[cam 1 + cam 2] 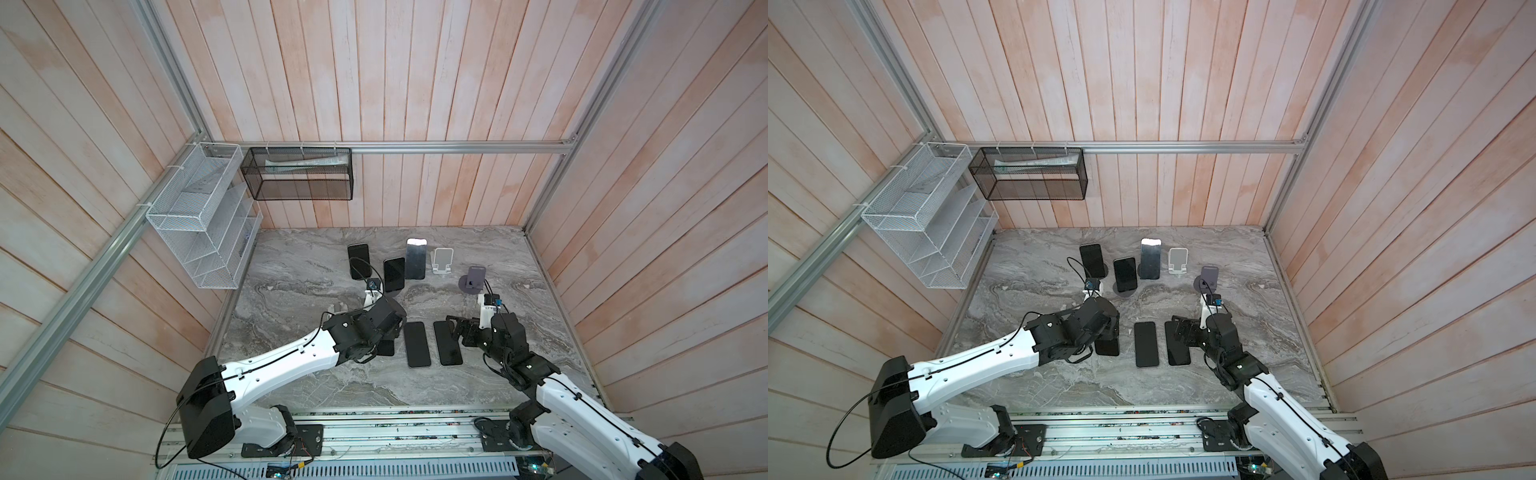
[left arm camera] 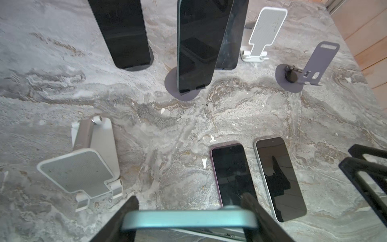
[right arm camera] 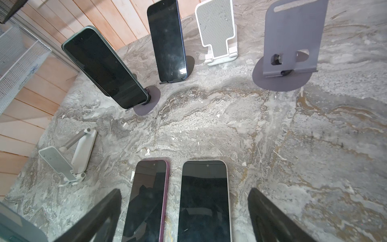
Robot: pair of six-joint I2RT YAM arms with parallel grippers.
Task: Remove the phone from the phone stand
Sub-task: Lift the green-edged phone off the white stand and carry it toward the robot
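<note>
The teal-edged phone [image 1: 386, 348] is hanging over free table [image 1: 387, 365] next to the purple-edged phone, so my left gripper should keep lowering it until it lies flat, then let go.
My left gripper [image 2: 189, 198] is shut on a teal-edged phone [image 2: 189, 220], whose top edge spans from one finger to the other. In both top views this phone [image 1: 386, 349] [image 1: 1108, 348] shows as a dark slab low over the table, mostly hidden under the left gripper [image 1: 380, 343]. An empty white phone stand [image 2: 83, 165] [image 1: 338, 308] sits just left of it. My right gripper [image 3: 185, 192] [image 1: 457, 328] stands open above two phones lying flat, one purple-edged [image 3: 146, 201] and one white-edged [image 3: 204, 201], holding neither.
At the back, three dark phones [image 1: 359, 261] [image 1: 394, 274] [image 1: 416, 258] lean on stands. An empty white stand [image 1: 441, 261] and an empty purple stand [image 1: 473, 280] are to their right. Wire baskets [image 1: 203, 216] [image 1: 297, 174] hang on the walls at back left.
</note>
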